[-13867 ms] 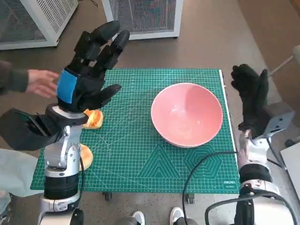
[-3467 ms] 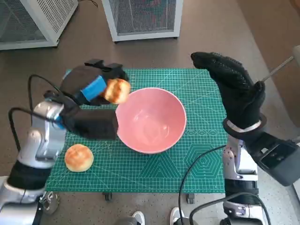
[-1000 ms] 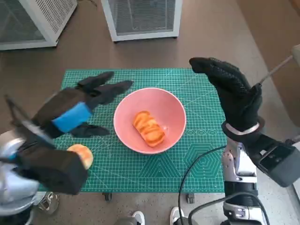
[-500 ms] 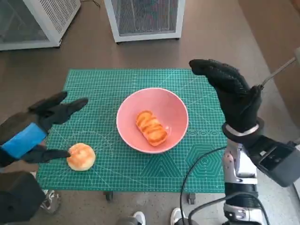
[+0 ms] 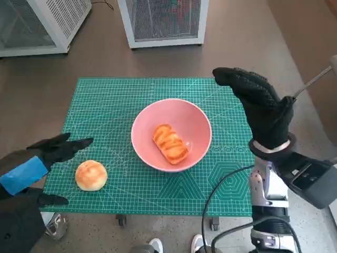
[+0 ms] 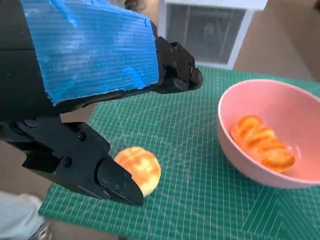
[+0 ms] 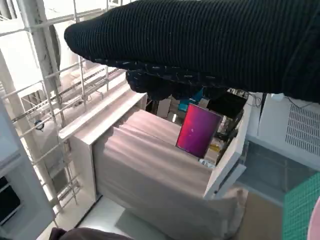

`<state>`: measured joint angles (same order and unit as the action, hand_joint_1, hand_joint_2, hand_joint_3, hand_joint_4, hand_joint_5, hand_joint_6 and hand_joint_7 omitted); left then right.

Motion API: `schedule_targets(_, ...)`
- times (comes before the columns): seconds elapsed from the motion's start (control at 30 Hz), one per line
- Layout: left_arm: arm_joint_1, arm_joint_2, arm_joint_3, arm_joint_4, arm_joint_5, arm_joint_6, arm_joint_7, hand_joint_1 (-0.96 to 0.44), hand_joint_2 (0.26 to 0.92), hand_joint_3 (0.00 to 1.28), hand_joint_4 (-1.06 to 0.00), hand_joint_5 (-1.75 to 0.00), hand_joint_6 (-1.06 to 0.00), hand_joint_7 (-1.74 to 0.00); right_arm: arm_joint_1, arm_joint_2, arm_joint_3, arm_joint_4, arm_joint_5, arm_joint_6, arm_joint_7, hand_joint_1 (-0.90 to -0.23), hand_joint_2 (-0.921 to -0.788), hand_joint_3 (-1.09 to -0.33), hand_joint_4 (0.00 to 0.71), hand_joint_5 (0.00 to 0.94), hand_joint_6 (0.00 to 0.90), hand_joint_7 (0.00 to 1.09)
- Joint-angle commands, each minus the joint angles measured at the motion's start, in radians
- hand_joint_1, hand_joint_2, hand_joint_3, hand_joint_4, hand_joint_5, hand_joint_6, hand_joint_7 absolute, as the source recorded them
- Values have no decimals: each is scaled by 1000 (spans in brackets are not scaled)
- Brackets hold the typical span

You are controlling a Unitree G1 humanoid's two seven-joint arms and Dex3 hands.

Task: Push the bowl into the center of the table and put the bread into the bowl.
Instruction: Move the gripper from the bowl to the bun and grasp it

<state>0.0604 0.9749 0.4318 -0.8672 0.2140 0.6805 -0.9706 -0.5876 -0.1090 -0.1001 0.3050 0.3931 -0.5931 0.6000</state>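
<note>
The long bread roll [image 5: 170, 144] takes up the middle of the bowl. The round bun [image 5: 91, 175] will tip and come to rest against that roll when I drop it in.
A pink bowl [image 5: 195, 122] [image 6: 300, 105] stands at the middle of the green cutting mat [image 5: 121, 105]. Inside it lies a long golden bread roll [image 5: 170, 143] [image 6: 260, 143]. A round bun [image 5: 91, 175] [image 6: 139, 169] lies on the mat near its front left corner. My left hand [image 5: 39, 166] [image 6: 90, 90] hovers at the mat's left edge beside the bun, fingers spread, holding nothing. My right hand [image 5: 260, 105] [image 7: 200, 45] is raised over the mat's right edge, fingers spread and empty, to the right of the bowl.
Two white mesh-fronted cabinets [image 5: 163, 18] stand on the floor beyond the table. A black cable [image 5: 226, 184] loops over the mat's front right corner. Shoes [image 5: 155, 245] of a person show below the table's front edge.
My left hand has pulled back to the left and lower, away from the bowl, and now hovers beside the round bun. The roll is now in the bowl. My right hand has stayed almost still.
</note>
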Motion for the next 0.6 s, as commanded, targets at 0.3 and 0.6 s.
schedule_targets(0.3, 47, 5, -132, 12, 40, -10, 84, 70, 723, 12, -67, -1, -222, 0, -1, -12, -11, 14, 19, 17, 32, -635, -921, -650, 226, 2, 284, 27)
schedule_targets(0.6, 42, -9, -269, 88, 111, -51, 184, 46, 727, 11, -75, -3, -228, -3, -1, -18, -20, 20, 17, 15, 42, -639, -921, -651, 226, 2, 284, 28)
